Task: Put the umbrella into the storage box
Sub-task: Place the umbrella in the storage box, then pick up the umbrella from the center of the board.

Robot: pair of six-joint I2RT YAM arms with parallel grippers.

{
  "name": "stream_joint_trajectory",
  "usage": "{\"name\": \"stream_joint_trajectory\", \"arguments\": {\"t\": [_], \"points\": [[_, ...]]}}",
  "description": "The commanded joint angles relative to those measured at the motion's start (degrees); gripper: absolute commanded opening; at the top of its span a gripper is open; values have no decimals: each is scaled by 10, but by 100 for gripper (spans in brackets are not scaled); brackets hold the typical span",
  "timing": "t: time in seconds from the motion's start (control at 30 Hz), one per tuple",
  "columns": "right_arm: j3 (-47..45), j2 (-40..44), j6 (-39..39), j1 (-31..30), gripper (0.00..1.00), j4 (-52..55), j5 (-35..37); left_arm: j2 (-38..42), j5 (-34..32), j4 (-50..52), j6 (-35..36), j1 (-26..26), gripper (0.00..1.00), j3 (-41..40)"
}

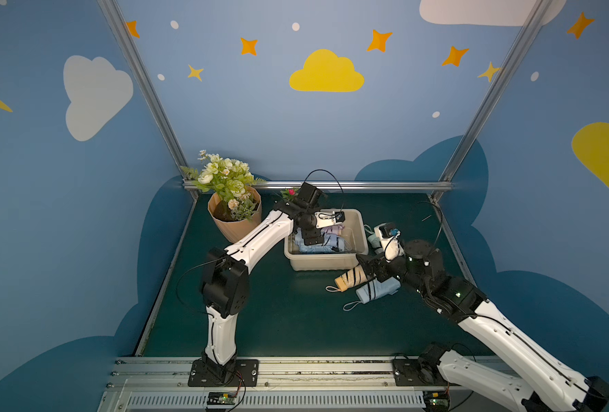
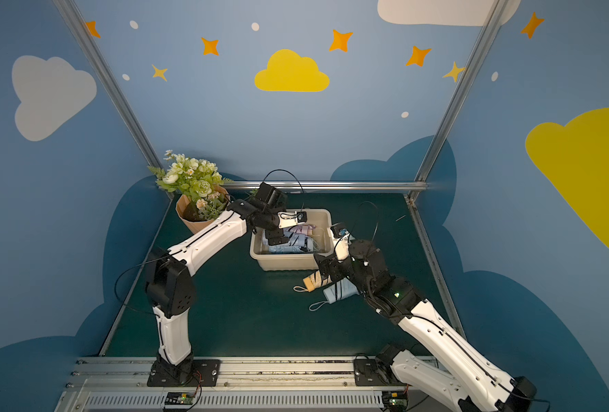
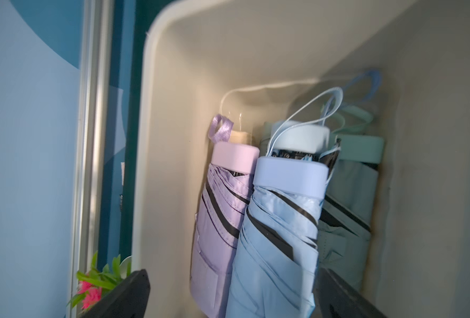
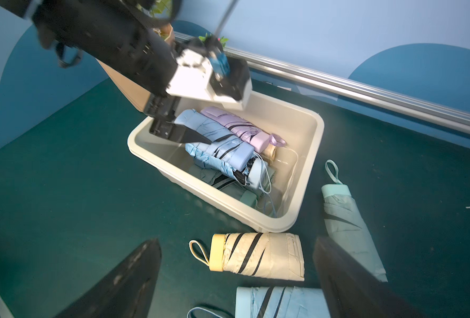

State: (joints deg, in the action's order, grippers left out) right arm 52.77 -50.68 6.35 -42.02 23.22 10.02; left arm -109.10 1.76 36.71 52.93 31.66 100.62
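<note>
Next, I pull the light blue umbrella clear by its tail end [image 1: 393,285] with my right gripper first, because it lies close along the cream umbrella [image 1: 361,284].
The beige storage box [image 1: 326,263] stands mid-table and holds several folded umbrellas: a blue umbrella [image 3: 278,234] on top, a lilac one [image 3: 220,220] beside it and a green one [image 3: 349,192] lower down. My left gripper [image 3: 234,300] hovers above the box, open, its fingers spread to either side of the blue and lilac umbrellas without touching them. On the mat in front of the box lies a cream umbrella [image 4: 264,256] with black stripes. My right gripper [image 4: 235,247] hovers open well above it.
A light blue umbrella [image 4: 280,301] lies next to the cream one, and a mint umbrella [image 4: 346,220] sits at the box's right end. A tan flower pot [image 1: 233,217] stands at the back left. A small pink-flowered plant [image 1: 289,193] sits behind the left arm.
</note>
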Motion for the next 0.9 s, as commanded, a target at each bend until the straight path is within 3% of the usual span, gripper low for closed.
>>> {"name": "stream_joint_trajectory", "arguments": {"t": [0.0, 0.13, 0.2, 0.37, 0.53, 0.67, 0.77, 0.87], "points": [[-15, 18, 50, 3, 92, 19, 22, 121, 36, -122, -63, 2, 100, -56], [-27, 23, 138, 5, 93, 44, 79, 248, 5, -316, -179, 2, 100, -189], [-29, 18, 210, 9, 92, 86, 118, 301, -31, -365, -252, 1, 100, -237], [-26, -8, 359, 20, 88, 187, 131, 402, -193, -318, -491, -19, 100, -289], [0, -35, 241, 43, 91, 185, 64, 514, -208, -259, -640, -64, 100, -381], [43, -77, 86, 87, 94, 158, -103, 612, -214, -286, -715, -91, 100, -487], [73, -100, -17, 99, 94, 148, -187, 669, -219, -296, -754, -106, 100, -543], [105, -117, -159, 111, 95, 159, -224, 712, -235, -297, -763, -110, 100, -578]]}}
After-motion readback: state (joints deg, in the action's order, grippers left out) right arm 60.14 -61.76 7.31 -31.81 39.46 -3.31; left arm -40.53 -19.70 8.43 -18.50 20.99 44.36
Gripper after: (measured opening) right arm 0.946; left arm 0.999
